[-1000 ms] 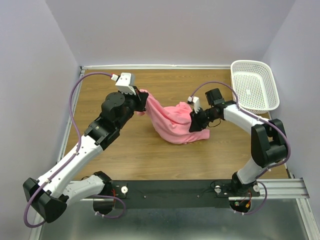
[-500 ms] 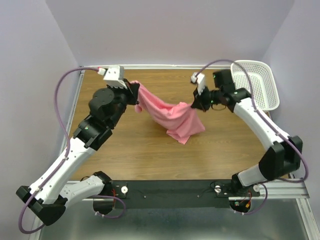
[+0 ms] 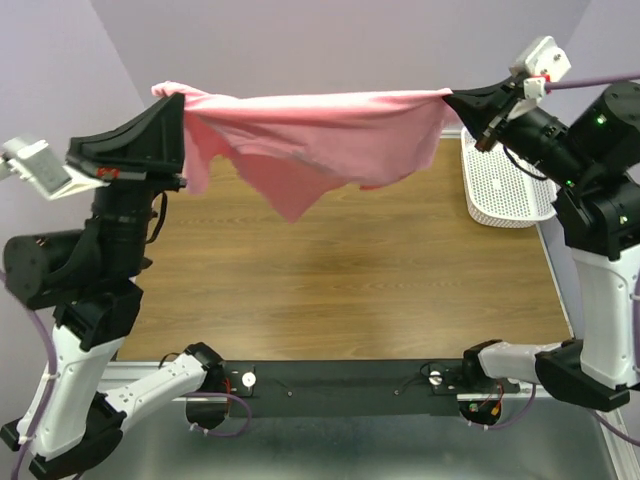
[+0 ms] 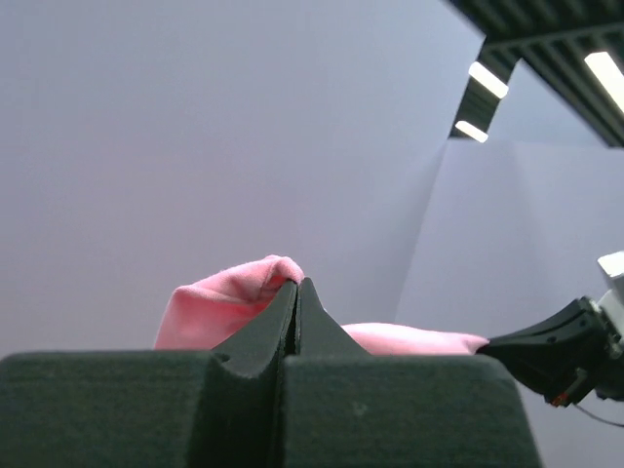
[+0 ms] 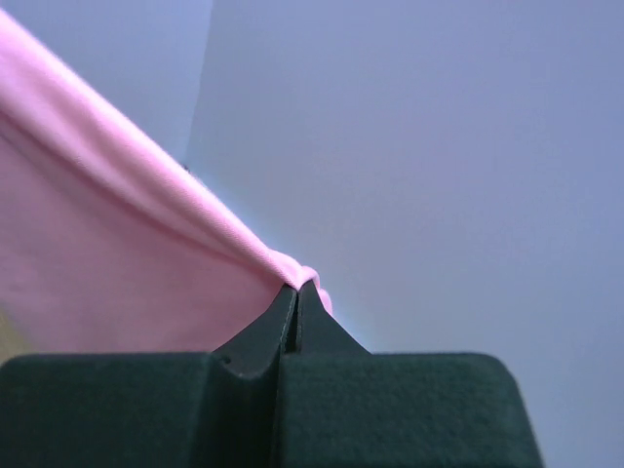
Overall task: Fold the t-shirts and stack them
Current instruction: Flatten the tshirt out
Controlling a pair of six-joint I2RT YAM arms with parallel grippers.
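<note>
The t-shirt's lower part (image 3: pixel 290 200) is hanging in a crooked point, so my grippers should set the t-shirt down on the wooden table (image 3: pixel 320 250) and grab other edges to spread it out.
One salmon-pink t-shirt (image 3: pixel 320 135) hangs stretched in the air high above the table, its lower part drooping in folds. My left gripper (image 3: pixel 178 98) is shut on its left end. My right gripper (image 3: pixel 449 97) is shut on its right end. In the left wrist view the shut gripper (image 4: pixel 295 285) pinches a pink fold of the t-shirt (image 4: pixel 229 297), and the right gripper's black tip shows at the far right. In the right wrist view the shut gripper (image 5: pixel 297 289) pinches the taut t-shirt (image 5: pixel 117 253), which runs up to the left.
A white perforated plastic basket (image 3: pixel 500 180) stands at the back right of the wooden table (image 3: pixel 340 290), partly behind my right arm. Purple walls close in the back and both sides. A black rail (image 3: pixel 350 385) runs along the near edge.
Both grippers have risen high and moved far apart, lifting the t-shirt off the table and stretching it out between them.
</note>
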